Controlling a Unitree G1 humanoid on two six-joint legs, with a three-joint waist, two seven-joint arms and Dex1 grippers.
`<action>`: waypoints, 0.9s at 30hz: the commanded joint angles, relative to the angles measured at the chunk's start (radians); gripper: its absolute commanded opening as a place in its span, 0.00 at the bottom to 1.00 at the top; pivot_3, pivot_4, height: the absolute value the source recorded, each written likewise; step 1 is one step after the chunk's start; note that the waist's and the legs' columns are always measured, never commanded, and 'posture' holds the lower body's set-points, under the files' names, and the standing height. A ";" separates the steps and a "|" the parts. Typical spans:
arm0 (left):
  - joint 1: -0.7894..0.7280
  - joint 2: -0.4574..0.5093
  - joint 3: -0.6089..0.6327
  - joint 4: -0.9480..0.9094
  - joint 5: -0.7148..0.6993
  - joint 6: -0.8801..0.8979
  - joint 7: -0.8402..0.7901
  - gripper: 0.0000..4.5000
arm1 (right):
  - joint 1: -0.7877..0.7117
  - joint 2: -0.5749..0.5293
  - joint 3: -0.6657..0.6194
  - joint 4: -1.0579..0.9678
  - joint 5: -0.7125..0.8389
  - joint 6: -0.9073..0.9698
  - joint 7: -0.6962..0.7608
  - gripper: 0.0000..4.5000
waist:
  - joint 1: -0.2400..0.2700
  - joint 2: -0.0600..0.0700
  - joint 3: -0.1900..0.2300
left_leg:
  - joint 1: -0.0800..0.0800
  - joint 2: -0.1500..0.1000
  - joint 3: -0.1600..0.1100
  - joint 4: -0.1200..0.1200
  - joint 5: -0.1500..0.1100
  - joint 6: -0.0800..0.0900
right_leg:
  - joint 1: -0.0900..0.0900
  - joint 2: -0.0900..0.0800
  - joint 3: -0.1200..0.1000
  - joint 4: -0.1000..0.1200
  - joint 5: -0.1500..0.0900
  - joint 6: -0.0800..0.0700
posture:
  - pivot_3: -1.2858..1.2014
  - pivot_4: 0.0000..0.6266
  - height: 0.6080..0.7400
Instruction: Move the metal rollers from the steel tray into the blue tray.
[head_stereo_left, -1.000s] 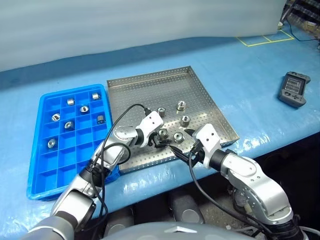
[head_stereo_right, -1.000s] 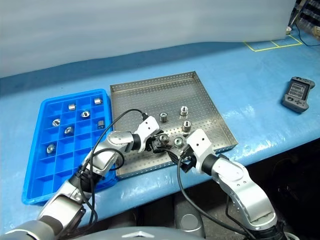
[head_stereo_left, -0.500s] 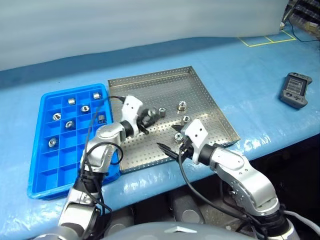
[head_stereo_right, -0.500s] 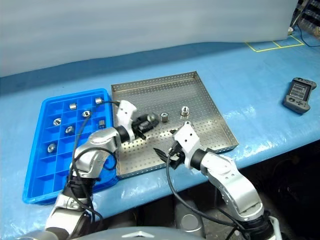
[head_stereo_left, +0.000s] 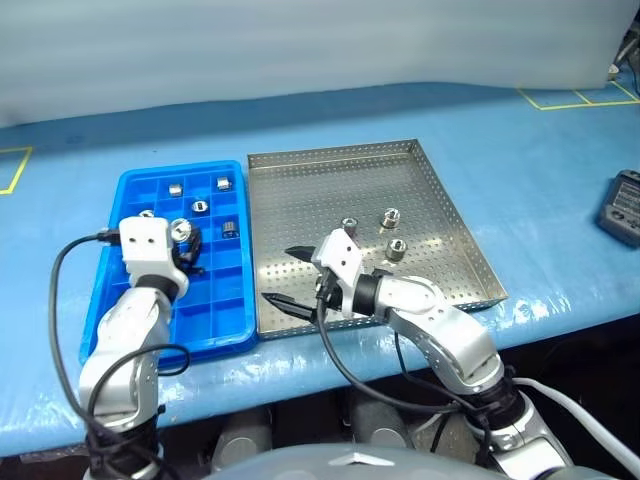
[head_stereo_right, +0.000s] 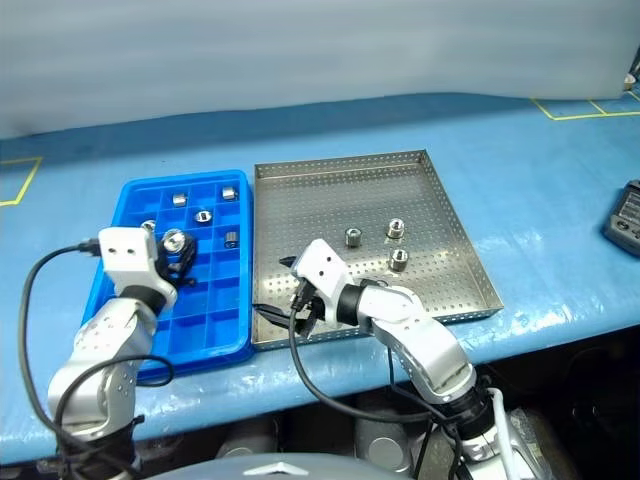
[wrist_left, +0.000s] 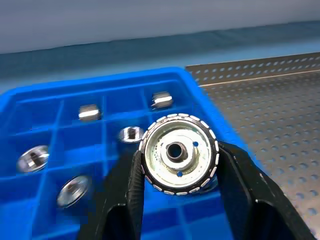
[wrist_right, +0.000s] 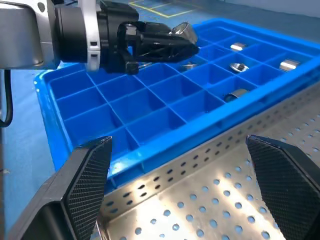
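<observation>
The metal roller (head_stereo_left: 180, 230) is clear above the blue tray and the near compartments (head_stereo_right: 192, 298) are empty, so my left gripper should keep lowering the roller and let it go inside one.
My left gripper (head_stereo_left: 186, 243) is shut on one metal roller (wrist_left: 179, 152), a ribbed silver disc with a dark centre hole. It holds the roller just above the blue tray (head_stereo_left: 215, 312), over its middle compartments. Several more rollers (head_stereo_left: 200, 206) lie in the tray's far compartments. Three rollers (head_stereo_left: 390, 217) stand on the steel tray (head_stereo_left: 330, 185), right of centre. My right gripper (head_stereo_left: 287, 275) is open and empty. It hangs low over the steel tray's near left corner and points toward the blue tray. The right arm hides part of the steel tray's front.
The two trays sit side by side on a blue-covered table, close to its near edge. A dark handheld device (head_stereo_left: 625, 205) lies at the far right. Yellow tape lines (head_stereo_left: 12, 165) mark the table at the far left and at the back right.
My left gripper shut on a roller in the steel tray, lifted it and carried it left over the blue tray. The right gripper slid left, still open. The camera view also shifted.
</observation>
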 joint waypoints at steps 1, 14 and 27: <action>0.067 -0.006 0.018 -0.111 0.014 0.014 0.029 0.40 | -0.031 0.015 0.012 0.013 0.002 -0.048 0.036 1.00 | 0.013 0.000 0.000 | 0.000 0.000 0.000 0.000 0.000 0.000 | 0.000 0.000 0.000 0.000 -0.001 -0.001 | 0.54 0.24 1.00; 0.206 -0.086 0.027 -0.160 -0.006 0.066 0.086 0.48 | -0.028 0.028 0.031 0.039 -0.009 -0.072 0.065 1.00 | 0.040 0.000 0.000 | 0.000 0.000 -0.001 0.000 0.000 -0.001 | 0.000 0.000 -0.001 0.000 -0.002 -0.003 | 0.55 0.24 1.00; -0.077 0.018 -0.061 -0.045 -0.059 0.052 -0.029 0.99 | 0.055 -0.032 -0.079 -0.033 -0.014 -0.036 -0.008 1.00 | 0.036 0.000 0.000 | 0.000 0.000 -0.001 0.000 0.000 -0.001 | 0.000 0.000 -0.002 0.000 -0.002 -0.003 | 0.50 0.24 1.00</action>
